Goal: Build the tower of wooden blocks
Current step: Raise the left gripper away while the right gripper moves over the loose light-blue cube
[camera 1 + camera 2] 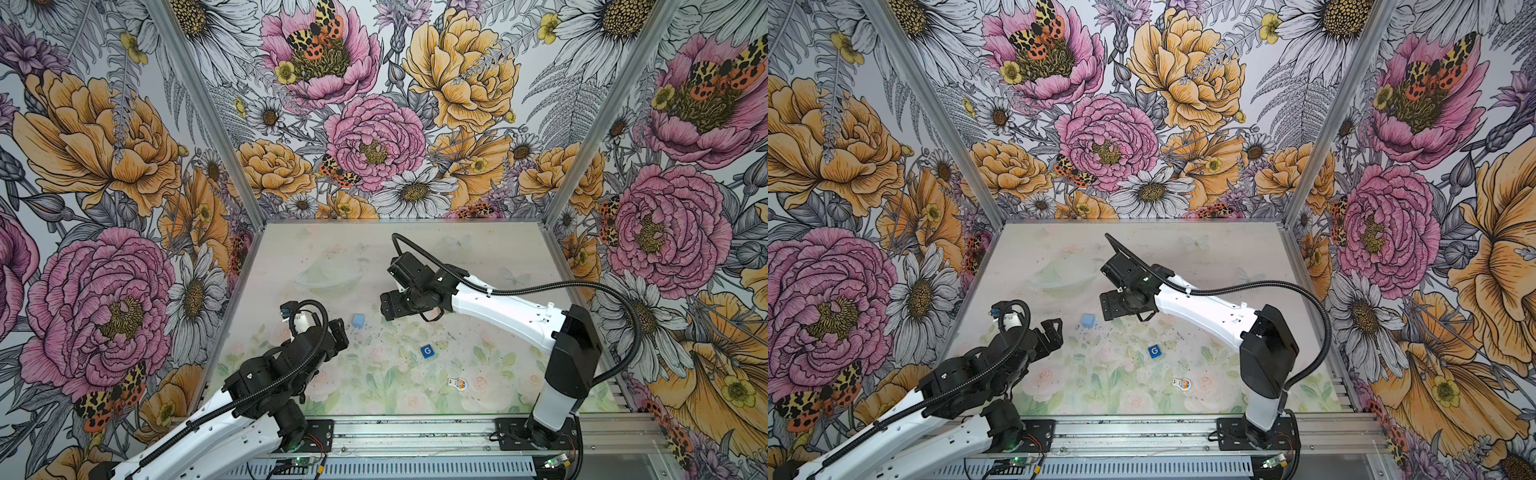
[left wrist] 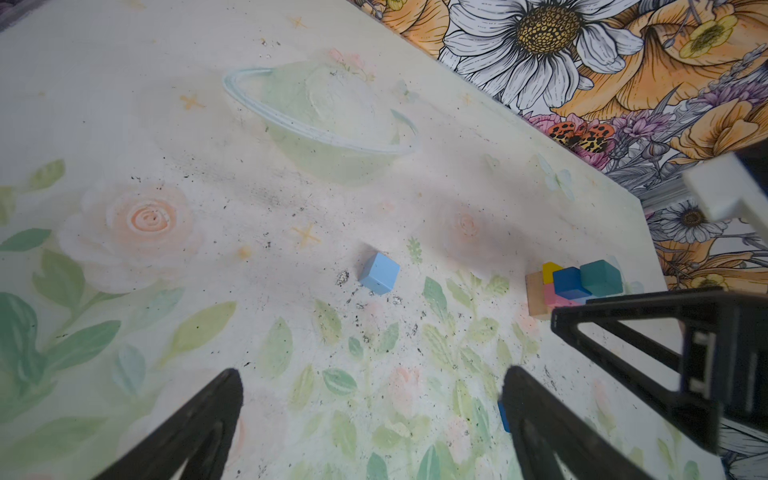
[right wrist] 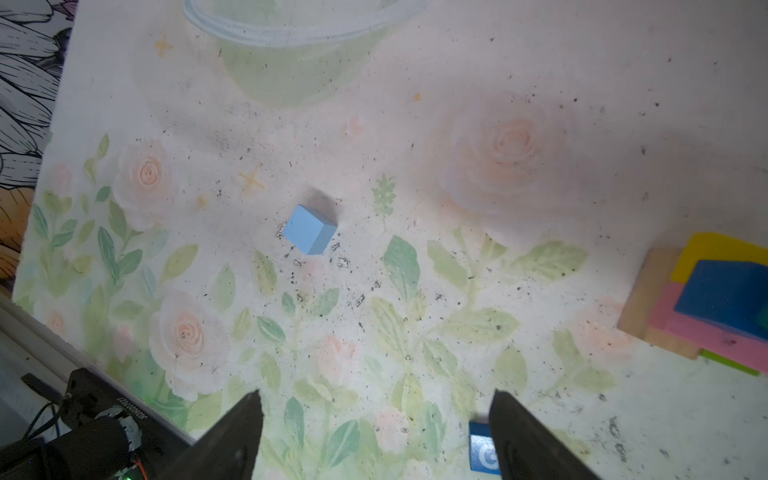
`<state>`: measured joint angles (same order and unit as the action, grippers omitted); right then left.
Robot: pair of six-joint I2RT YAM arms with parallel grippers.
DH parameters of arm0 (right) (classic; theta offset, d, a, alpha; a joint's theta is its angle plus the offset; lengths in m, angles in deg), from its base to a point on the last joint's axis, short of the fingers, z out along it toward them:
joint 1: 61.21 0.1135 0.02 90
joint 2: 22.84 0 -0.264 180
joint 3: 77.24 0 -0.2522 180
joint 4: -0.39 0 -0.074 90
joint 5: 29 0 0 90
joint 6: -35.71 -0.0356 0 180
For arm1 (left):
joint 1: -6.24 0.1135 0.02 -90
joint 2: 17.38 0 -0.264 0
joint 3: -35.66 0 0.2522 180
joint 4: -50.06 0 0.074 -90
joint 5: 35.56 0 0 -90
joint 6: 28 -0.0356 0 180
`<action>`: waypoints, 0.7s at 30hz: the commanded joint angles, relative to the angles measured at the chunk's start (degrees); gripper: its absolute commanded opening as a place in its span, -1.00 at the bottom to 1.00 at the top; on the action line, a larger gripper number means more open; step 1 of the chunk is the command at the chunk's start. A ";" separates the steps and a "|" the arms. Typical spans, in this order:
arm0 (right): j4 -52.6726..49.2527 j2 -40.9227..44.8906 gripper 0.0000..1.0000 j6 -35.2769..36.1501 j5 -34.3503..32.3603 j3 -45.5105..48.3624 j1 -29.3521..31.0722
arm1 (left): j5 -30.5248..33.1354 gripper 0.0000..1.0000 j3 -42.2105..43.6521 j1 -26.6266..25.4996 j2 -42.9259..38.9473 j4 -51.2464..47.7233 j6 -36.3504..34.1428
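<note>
Both open grippers are on either side of the light blue cube (image 1: 358, 321), so my left gripper should draw back while my right gripper takes that cube over to the tower (image 2: 570, 285).
A light blue cube (image 1: 358, 321) (image 2: 380, 274) (image 3: 309, 229) lies alone mid-table, apart from both grippers. The dark blue G cube (image 1: 427, 351) (image 3: 482, 451) lies nearer the front. The tower (image 2: 575, 286) (image 3: 719, 299) is a low stack of plain-wood, yellow and pink oblongs with a dark blue and a teal cube on them; in both top views the right arm hides it. My left gripper (image 1: 338, 330) (image 2: 372, 376) hangs open and empty to the left of the light blue cube. My right gripper (image 1: 388, 307) (image 3: 376, 395) is open and empty, to the right of that cube.
A flat white-and-orange cartoon figure piece (image 1: 456, 383) lies near the front right. Flowered walls close the table (image 1: 498, 257) on three sides. An aluminium rail (image 1: 415, 432) with both arm bases runs along the front edge.
</note>
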<state>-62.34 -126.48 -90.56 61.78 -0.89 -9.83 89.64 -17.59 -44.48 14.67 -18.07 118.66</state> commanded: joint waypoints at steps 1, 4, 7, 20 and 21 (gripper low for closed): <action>0.72 -4.47 0.74 -1.95 0.27 -3.86 1.16 | 0.69 0.98 1.30 0.96 -2.64 -1.85 -0.94; 0.63 -8.52 0.73 -2.61 0.54 -7.88 1.71 | -0.69 0.98 2.92 2.02 -5.39 -2.14 -1.13; 0.54 -12.46 0.71 -3.14 0.91 -11.93 1.76 | -2.68 0.98 4.59 3.07 -7.61 -2.09 -1.08; -2.07 -25.46 0.44 -5.42 2.48 -24.71 3.33 | -6.16 0.98 7.62 3.72 -12.38 -1.97 -0.01; -2.34 -26.31 0.43 -5.88 2.61 -25.59 3.78 | -6.22 0.98 7.77 3.70 -12.69 -1.97 0.16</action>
<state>-63.39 -151.11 -94.72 63.94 -23.49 -7.40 85.20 -10.42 -41.18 3.04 -20.04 118.69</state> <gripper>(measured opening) 0.717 0.987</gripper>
